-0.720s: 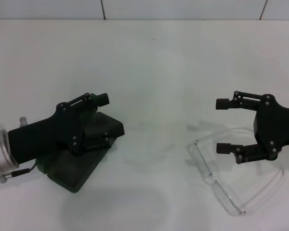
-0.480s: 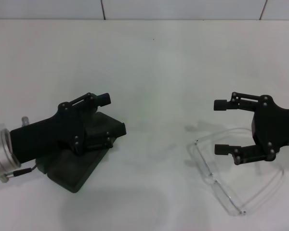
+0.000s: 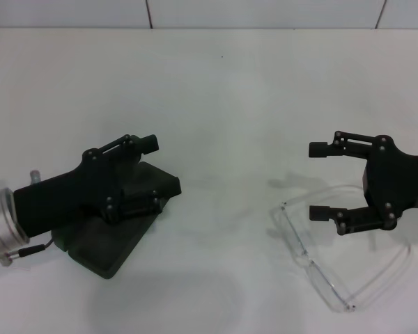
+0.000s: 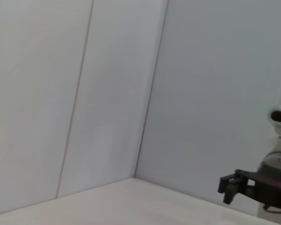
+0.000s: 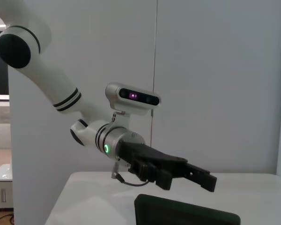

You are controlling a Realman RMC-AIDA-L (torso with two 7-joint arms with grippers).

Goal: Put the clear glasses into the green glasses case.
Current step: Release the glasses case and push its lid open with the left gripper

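Note:
The slanted green glasses case is under my left gripper, which reaches past the lid, so this gripper should back off, grip the raised lid and turn the case.
The green glasses case lies at the left of the white table, largely covered by my left gripper. That gripper stands open right over the case, one finger above its far edge; the case also shows in the right wrist view. Whether the lid is raised I cannot tell. The clear glasses lie flat at the right, lenses toward the middle of the table. My right gripper hovers open over the glasses' arms, with nothing between its fingers.
The white table runs back to a tiled wall. The left wrist view shows mostly wall panels, with the right gripper far off. Across the table, the right wrist view takes in the left arm.
My right gripper has drifted slightly toward the middle of the table, still open. The left gripper and the case have barely shifted.

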